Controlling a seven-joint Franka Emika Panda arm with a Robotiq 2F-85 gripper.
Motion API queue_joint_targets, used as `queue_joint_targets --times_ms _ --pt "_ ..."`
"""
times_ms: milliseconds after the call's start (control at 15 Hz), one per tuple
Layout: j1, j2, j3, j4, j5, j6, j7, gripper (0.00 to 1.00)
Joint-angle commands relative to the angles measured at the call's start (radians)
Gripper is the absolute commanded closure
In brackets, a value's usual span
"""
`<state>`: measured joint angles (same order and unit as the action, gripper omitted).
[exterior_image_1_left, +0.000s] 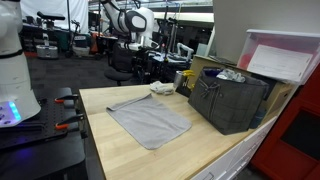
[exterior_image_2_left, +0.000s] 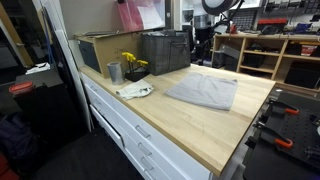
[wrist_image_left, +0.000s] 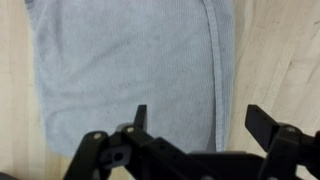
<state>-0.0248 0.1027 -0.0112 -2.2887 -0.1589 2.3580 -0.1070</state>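
The grey cloth's hemmed edge (wrist_image_left: 220, 108) runs between my open fingers, so my gripper should keep going down until the fingers touch the wood (wrist_image_left: 241, 95) and close.
A grey cloth (exterior_image_1_left: 148, 120) lies spread flat on the wooden table (exterior_image_1_left: 110, 150); it shows in both exterior views (exterior_image_2_left: 205, 91). In the wrist view the cloth (wrist_image_left: 130, 60) fills most of the picture, with its hemmed right edge over bare wood. My gripper (wrist_image_left: 200, 122) is open and empty above the cloth's right edge; one fingertip is over the cloth and the other over the wood. The arm (exterior_image_1_left: 135, 22) stands at one end of the table.
A dark grey crate (exterior_image_1_left: 228, 98) stands on the table by a metal cup (exterior_image_2_left: 114, 72), something yellow (exterior_image_2_left: 131, 62) and a crumpled white rag (exterior_image_2_left: 135, 90). A cardboard box (exterior_image_2_left: 95, 50) and a pink-lidded bin (exterior_image_1_left: 285, 55) stand behind it. Drawers (exterior_image_2_left: 130, 130) line the table's front.
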Motion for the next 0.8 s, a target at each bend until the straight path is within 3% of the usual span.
queue_joint_targets --times_ms 0,733 --pt "0.009 0.125 0.001 0.086 0.001 0.015 0.005 0.0" --pt "0.005 0.411 0.06 0.24 0.114 -0.009 -0.035 0.0"
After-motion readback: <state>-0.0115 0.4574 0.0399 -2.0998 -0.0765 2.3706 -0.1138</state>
